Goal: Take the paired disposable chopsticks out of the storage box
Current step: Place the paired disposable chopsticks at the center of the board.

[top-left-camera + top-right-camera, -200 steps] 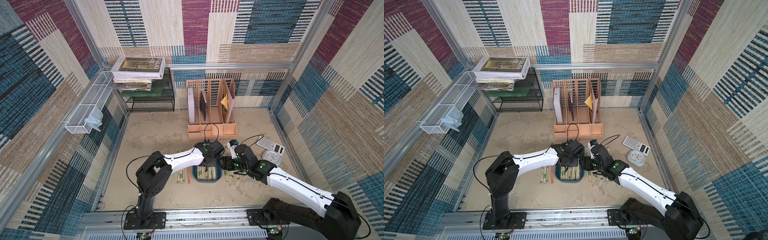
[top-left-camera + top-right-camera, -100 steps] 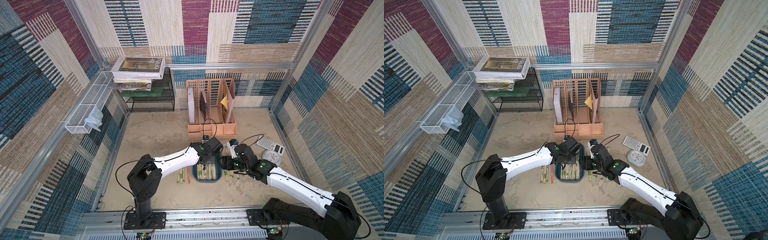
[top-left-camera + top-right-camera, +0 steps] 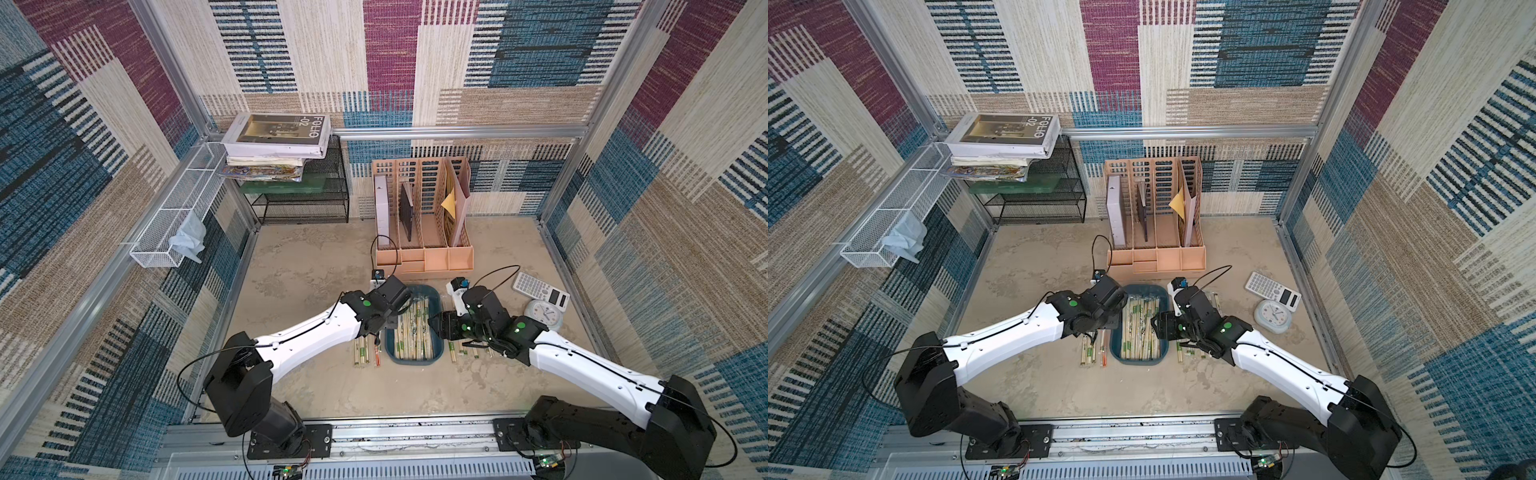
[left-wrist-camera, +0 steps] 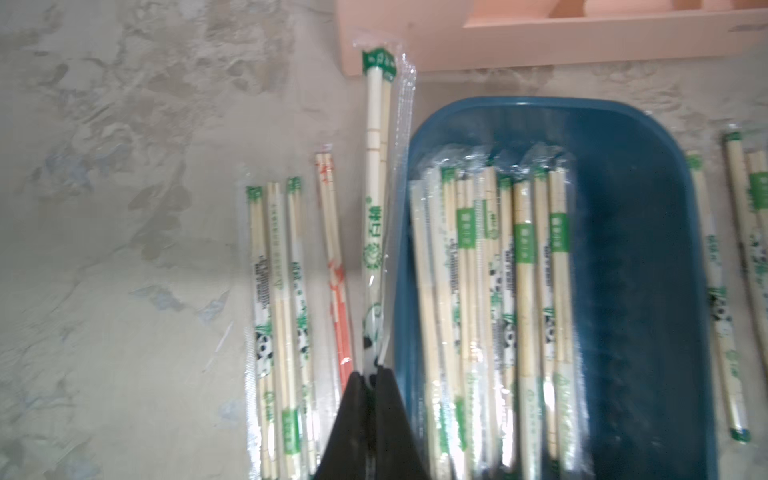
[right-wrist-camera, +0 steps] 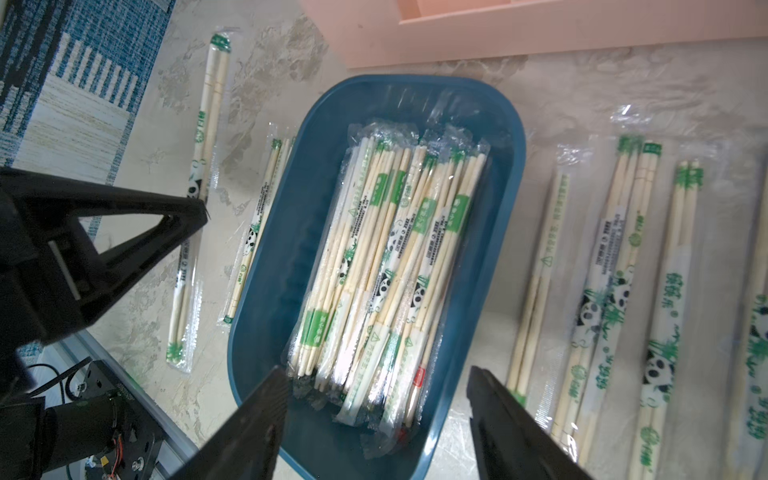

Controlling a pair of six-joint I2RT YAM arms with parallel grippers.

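I keep my left gripper going past the loose pairs and let go of its wrapped pair (image 4: 373,192) at the free spot (image 4: 212,328) beyond their row, because the wrapped pair is parallel to them.
The storage box (image 3: 432,296) (image 3: 1138,360) (image 4: 623,249) (image 5: 282,249) is a teal tray in front of both arms, with several wrapped paired disposable chopsticks (image 3: 415,332) (image 3: 1140,332) (image 4: 490,270) (image 5: 395,249) in it. My left gripper (image 4: 372,374) (image 5: 199,210) is shut on one wrapped pair (image 4: 376,199) (image 5: 208,112), held over the table just beside the box's left wall. My right gripper (image 5: 378,374) hangs open above the box's near end, holding nothing. Loose pairs lie on the table left (image 3: 365,353) (image 4: 278,291) and right (image 3: 457,353) (image 5: 623,249) of the box.
A peach file organizer (image 3: 424,232) stands right behind the box. A calculator (image 3: 540,291) and a round clock (image 3: 542,316) lie to the right. At the back left are a black mesh rack (image 3: 303,199) with books and a white wire basket (image 3: 174,220).
My left arm has swung left, from over the box to the table beside it, carrying the gripped pair. The right arm has moved slightly left.
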